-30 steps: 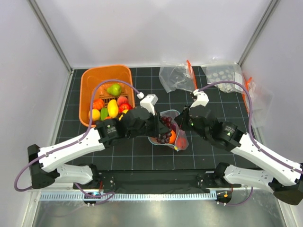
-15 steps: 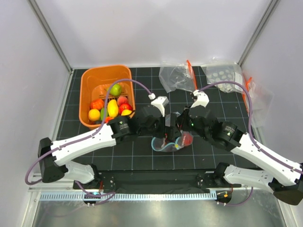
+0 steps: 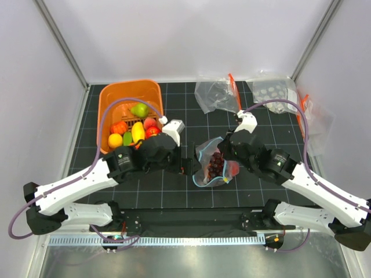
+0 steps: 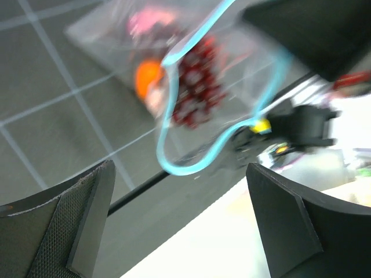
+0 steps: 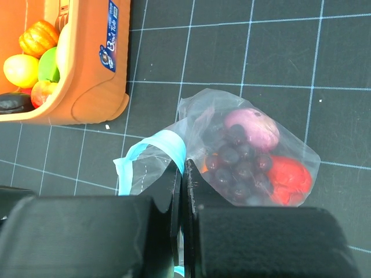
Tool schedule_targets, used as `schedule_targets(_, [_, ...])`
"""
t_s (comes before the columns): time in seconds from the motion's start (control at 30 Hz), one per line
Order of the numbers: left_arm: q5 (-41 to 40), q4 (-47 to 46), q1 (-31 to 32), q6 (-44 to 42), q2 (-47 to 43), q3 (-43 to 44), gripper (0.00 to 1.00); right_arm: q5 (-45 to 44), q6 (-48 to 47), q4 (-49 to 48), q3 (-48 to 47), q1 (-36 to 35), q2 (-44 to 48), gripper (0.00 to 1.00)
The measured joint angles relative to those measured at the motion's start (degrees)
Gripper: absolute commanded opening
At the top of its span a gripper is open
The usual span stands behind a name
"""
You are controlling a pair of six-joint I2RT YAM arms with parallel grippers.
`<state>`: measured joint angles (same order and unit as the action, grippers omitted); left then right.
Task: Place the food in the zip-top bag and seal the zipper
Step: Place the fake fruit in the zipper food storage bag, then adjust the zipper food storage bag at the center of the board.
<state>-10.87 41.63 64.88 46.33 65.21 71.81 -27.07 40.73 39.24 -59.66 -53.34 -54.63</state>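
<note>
My gripper will lift the free edge of the zip-top bag (image 3: 217,164), which will spread wide with its food inside, as the light-blue zipper (image 3: 202,184) hangs in a slack loop.
The zip-top bag (image 3: 212,168) hangs open in the middle of the mat, its light-blue zipper (image 5: 156,146) curled in a loop. My right gripper (image 5: 184,167) is shut on the bag's mouth edge at the strip and holds it up. Inside the bag lie dark grapes (image 5: 237,165), a red piece (image 5: 288,176), a pinkish piece (image 5: 253,127) and an orange one (image 4: 147,78). My left gripper (image 3: 188,164) stands open and empty just left of the bag; in its wrist view the fingers (image 4: 69,231) frame the zipper loop (image 4: 174,124). More food (image 3: 134,128) lies in the orange basket (image 3: 108,98).
The orange basket stands at the back left, its corner (image 5: 93,87) close to the bag. Clear bags with orange-red strips (image 3: 217,92) (image 3: 272,88) (image 3: 313,116) lie at the back right. White walls close in the mat on three sides.
My left gripper let the grapes go into the bag, opened wide and drew back to the left. The right gripper stayed shut on the bag's edge.
</note>
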Motion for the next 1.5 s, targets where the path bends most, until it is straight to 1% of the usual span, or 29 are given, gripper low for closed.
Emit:
schedule_targets(0.17, [0.0, -0.1, 0.0, 1.3, 0.1, -7.9, 0.96, -0.3, 0.0, 0.2, 0.0, 0.0, -0.2, 0.01])
schedule_targets(0.27, [0.1, -0.8, 0.0, 2.0, 0.6, -11.1, 0.95, -0.3, 0.0, 0.2, 0.0, 0.0, -0.2, 0.01])
schedule_targets(0.37, [-0.2, -3.3, 0.0, 3.0, 1.4, -13.4, 0.90, -0.3, -0.1, 0.2, 0.0, 0.0, -0.2, 0.01])
schedule_targets(0.5, [-1.5, -7.2, 0.0, 3.5, 3.2, -14.4, 0.69, 0.0, -0.2, 0.3, 0.0, 0.0, -0.2, 0.01])
schedule_targets(0.57, [-1.8, -9.4, 0.0, 3.7, 4.5, -14.2, 0.67, 0.1, -0.3, 0.6, 0.0, 0.0, -0.2, 0.01])
schedule_targets(0.63, [-1.8, -11.1, 0.0, 3.8, 6.3, -13.6, 0.59, 0.2, -0.5, 1.1, 0.0, 0.0, -0.1, 0.01])
schedule_targets(0.67, [-1.7, -12.0, 0.0, 3.9, 7.5, -13.1, 0.55, 0.2, -0.7, 1.2, 0.2, 0.0, 0.1, 0.01])
schedule_targets(0.7, [-1.7, -12.9, 0.0, 4.0, 8.5, -12.8, 0.43, 0.2, -0.9, 1.4, 0.3, 0.0, 0.3, 0.01])
schedule_targets(0.77, [-1.5, -15.3, -0.1, 4.3, 10.8, -12.7, 0.28, 0.2, -1.5, 1.9, 0.6, 0.0, 1.0, 0.01])
schedule_targets(0.8, [-1.4, -16.0, -0.2, 4.3, 11.8, -12.7, 0.07, 0.2, -1.7, 2.2, 0.8, 0.0, 1.4, 0.01])
schedule_targets(0.83, [-1.2, -16.6, -0.3, 4.7, 12.8, -12.7, 0.00, 0.2, -1.9, 2.5, 1.0, 0.0, 1.9, 0.01])
schedule_targets(0.97, [-1.1, -17.0, -0.8, 4.0, 14.0, -12.5, 0.00, 0.2, -2.7, 3.7, 1.3, 0.0, 2.9, 0.01])
schedule_targets(1.07, [-1.1, -16.1, -1.4, 3.2, 14.0, -10.4, 0.00, 0.2, -3.2, 4.7, 1.3, 0.0, 2.9, 0.01])
schedule_targets(1.3, [-0.1, -10.5, -5.3, 0.9, 13.5, 0.3, 0.00, 0.2, -4.4, 7.2, 0.3, 0.0, 2.8, 0.01])
schedule_targets(1.5, [1.7, -4.4, -8.7, -1.6, 13.5, 11.1, 0.00, 2.0, -5.7, 8.5, -5.9, -0.1, -0.5, 0.01])
